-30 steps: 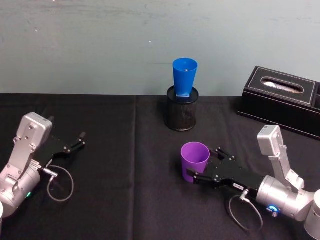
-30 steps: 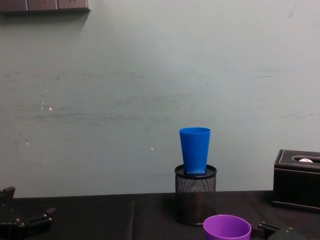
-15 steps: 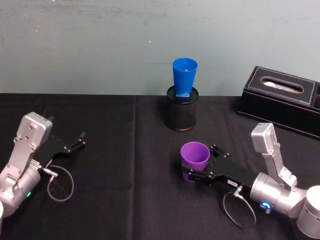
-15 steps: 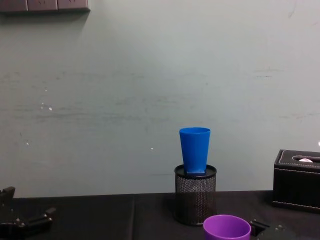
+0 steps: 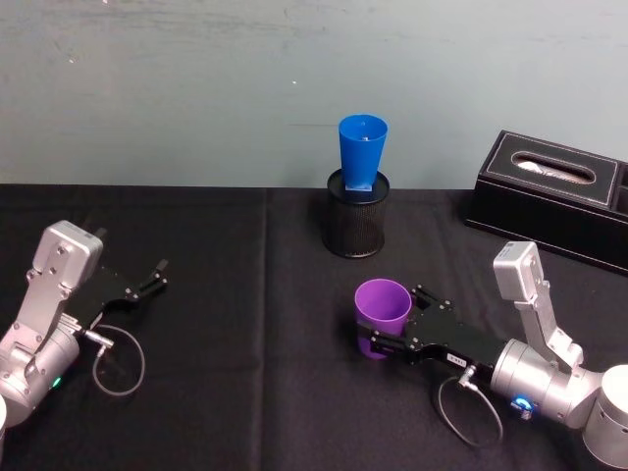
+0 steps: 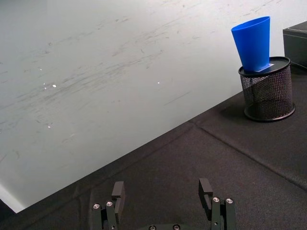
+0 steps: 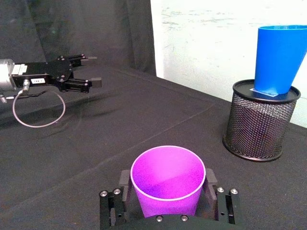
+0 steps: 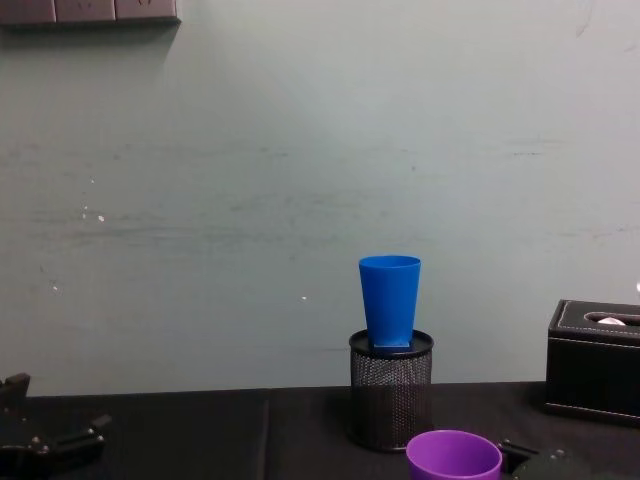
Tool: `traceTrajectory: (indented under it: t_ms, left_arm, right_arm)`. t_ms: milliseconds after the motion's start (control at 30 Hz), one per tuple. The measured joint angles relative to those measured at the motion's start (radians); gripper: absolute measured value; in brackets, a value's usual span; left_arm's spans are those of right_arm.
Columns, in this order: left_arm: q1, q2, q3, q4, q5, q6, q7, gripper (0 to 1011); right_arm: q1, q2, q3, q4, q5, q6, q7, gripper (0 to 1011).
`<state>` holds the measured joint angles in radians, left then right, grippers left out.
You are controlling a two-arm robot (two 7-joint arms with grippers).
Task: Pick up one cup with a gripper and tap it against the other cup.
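Note:
The blue cup's foot rests flat on the pen holder's closed top. The blue cup will stay standing when I tap it.
The purple cup stands upright on the black tablecloth, in front of the blue cup. My right gripper lies low on the table, open, with one finger on each side of the purple cup, close to its walls. The blue cup stands upright on the flat, closed top of an upturned black wire-mesh pen holder near the wall. From the chest, the purple cup's rim shows below and right of the blue cup. My left gripper rests open at the far left, away from both cups.
A black tissue box sits at the back right, beside the pen holder. A grey cable loop lies by the left arm. The wall runs close behind the blue cup. Bare black cloth lies between the two arms.
My right gripper has slid forward along the table so its fingers reach further around the purple cup. The cups and the left arm have stayed put.

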<state>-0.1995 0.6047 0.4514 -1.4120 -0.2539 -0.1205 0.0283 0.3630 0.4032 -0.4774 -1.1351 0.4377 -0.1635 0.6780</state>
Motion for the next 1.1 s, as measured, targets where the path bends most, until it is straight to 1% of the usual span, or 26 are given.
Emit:
traceTrajectory:
  t_ms: [100,167,267,367,633,733,1100]
  left_arm:
    - [0.000,0.000,0.000,0.000,0.000,0.000,0.000,1011]
    - [0.000,0.000,0.000,0.000,0.000,0.000,0.000,1011]
    - [0.000,0.000,0.000,0.000,0.000,0.000,0.000,1011]
    - [0.000,0.000,0.000,0.000,0.000,0.000,0.000,1011]
    - [0.000,0.000,0.000,0.000,0.000,0.000,0.000,1011]
    - [0.000,0.000,0.000,0.000,0.000,0.000,0.000,1011]
    - [0.000,0.000,0.000,0.000,0.000,0.000,0.000,1011]
  right_arm:
    - [0.000,0.000,0.000,0.000,0.000,0.000,0.000,909]
    - [0.000,0.000,0.000,-0.001,0.000,0.000,0.000,824]
    - [-0.001,0.001,0.000,-0.001,0.000,0.000,0.000,775]
    - [-0.001,0.001,0.000,-0.002,0.001,0.000,0.000,755]
    - [-0.001,0.002,0.000,-0.003,0.001,0.001,-0.001,729]
    - [-0.004,0.006,0.001,-0.016,0.000,0.012,-0.005,729]
    - [-0.009,0.039,0.018,-0.139,0.008,0.116,-0.046,729]
